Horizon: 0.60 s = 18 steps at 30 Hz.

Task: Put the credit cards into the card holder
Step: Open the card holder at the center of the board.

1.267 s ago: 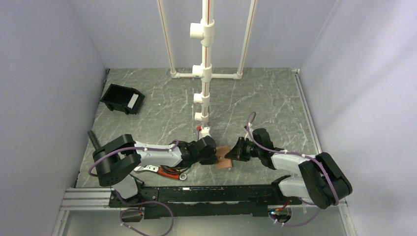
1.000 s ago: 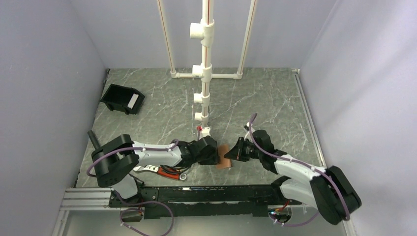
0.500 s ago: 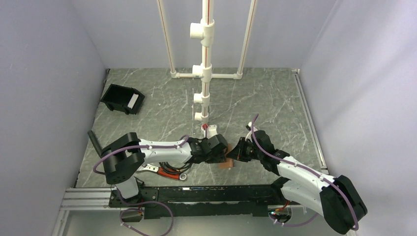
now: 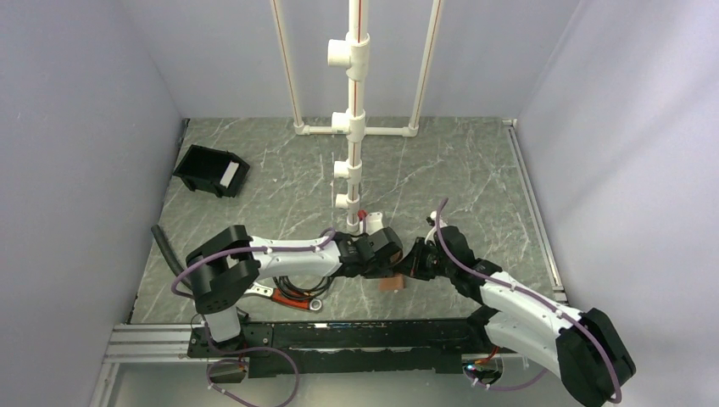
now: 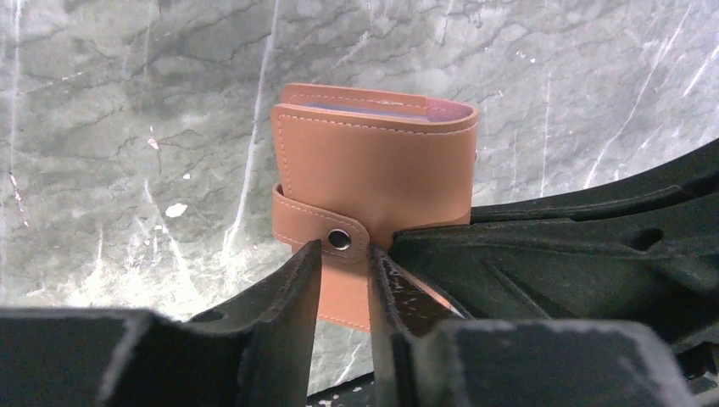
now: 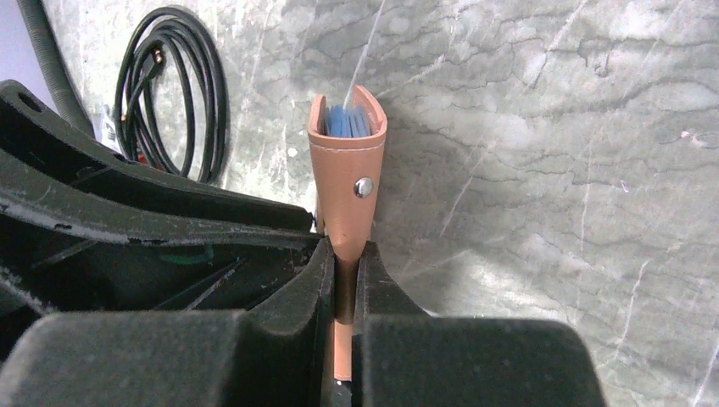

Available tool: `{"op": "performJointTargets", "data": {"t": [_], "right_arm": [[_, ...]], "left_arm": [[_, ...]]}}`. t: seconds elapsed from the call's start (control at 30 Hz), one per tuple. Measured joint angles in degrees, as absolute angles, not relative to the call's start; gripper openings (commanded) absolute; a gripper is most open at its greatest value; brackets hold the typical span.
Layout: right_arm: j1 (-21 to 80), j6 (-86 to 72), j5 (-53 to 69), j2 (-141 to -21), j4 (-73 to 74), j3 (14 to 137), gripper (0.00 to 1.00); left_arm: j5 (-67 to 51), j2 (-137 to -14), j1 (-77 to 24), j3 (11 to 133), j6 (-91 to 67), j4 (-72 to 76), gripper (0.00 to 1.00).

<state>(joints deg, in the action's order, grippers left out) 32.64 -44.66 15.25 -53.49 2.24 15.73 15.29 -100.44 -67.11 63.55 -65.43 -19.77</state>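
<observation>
My right gripper is pinching both covers of the card holder (image 6: 347, 142) closed, so it should open and spread the studded cover (image 6: 362, 181) while my left gripper holds the strap.
The card holder (image 4: 392, 283) is a brown folded wallet with a snap strap, standing on edge on the marble table between the two arms. My right gripper (image 6: 343, 247) is shut on its lower edge (image 6: 343, 186). Blue layers (image 6: 346, 122) show inside the fold; I cannot tell whether they are credit cards. My left gripper (image 5: 343, 248) faces the holder's flat side (image 5: 377, 161). Its fingertips stand narrowly apart on either side of the strap's snap. A pale card (image 4: 229, 175) lies in the black bin. In the top view the two grippers (image 4: 392, 268) (image 4: 409, 264) meet at the holder.
A white pipe frame (image 4: 356, 127) rises just behind the grippers. The black open bin (image 4: 209, 170) sits at the far left. A red-handled tool (image 4: 288, 296) and a coil of black cable (image 6: 174, 85) lie near the left arm's base.
My left gripper has moved right, up against the holder, and its jaws have narrowed. The right arm's elbow has swung out to the right, its gripper still holding the holder.
</observation>
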Motion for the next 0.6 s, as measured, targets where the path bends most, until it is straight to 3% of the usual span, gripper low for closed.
{"op": "performJointTargets", "data": {"t": [0.27, 0.53, 0.6], "right_arm": [[33.04, -44.66, 14.87, -51.24, 5.21, 16.36, 0.00], [30.11, -44.21, 20.99, -53.08, 5.02, 16.84, 0.00], [28.88, -43.24, 22.81, -55.42, 5.23, 17.61, 0.27]], "left_arm": [[13.54, -98.50, -65.32, 59.79, -64.77, -16.95, 0.06], [15.07, -93.06, -63.11, 51.99, -62.54, -18.72, 0.00], [14.00, -91.26, -63.07, 50.41, -61.54, -16.97, 0.00]]}}
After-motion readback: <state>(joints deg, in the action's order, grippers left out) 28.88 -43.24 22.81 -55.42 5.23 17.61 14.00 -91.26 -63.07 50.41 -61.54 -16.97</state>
